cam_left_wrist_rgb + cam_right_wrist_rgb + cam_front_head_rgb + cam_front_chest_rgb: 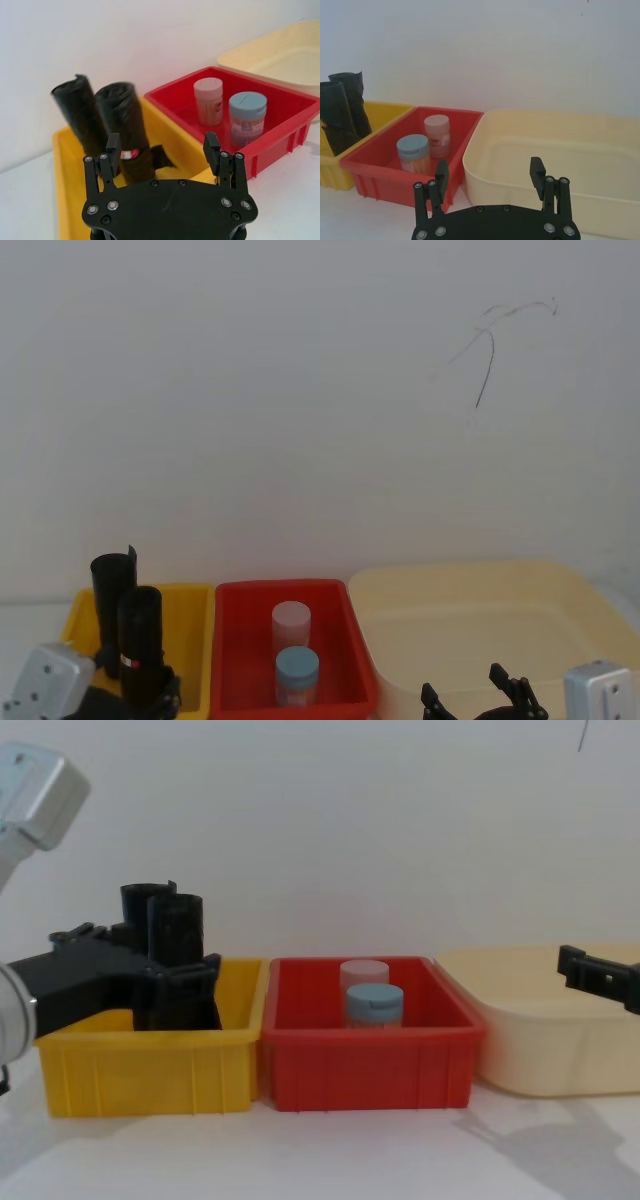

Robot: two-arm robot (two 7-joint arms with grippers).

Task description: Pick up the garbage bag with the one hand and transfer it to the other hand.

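Observation:
The red and white label (130, 154) fits tightly around the nearer garbage bag (178, 940), so the roll will stay wound up and stiff when the robot lifts it.
Two black crinkled rolls stand upright in the yellow bin (150, 1065). The nearer garbage bag (122, 125) (140, 635) (177, 935) carries a small red and white label. A second roll (75, 110) (112, 585) stands just behind it. My left gripper (162, 150) (140, 958) is open at the nearer roll's lower half. The roll stands just beyond the fingertips, not yet inside the gap. My right gripper (489, 170) (465, 688) (590, 970) hangs open and holds nothing, in front of the cream tub (560, 150).
A red bin (365, 1065) in the middle holds a blue-lidded jar (374, 1005) and a pale pink-lidded jar (362, 972). The wide cream tub (540, 1050) sits to the right of it. A white wall rises right behind the bins.

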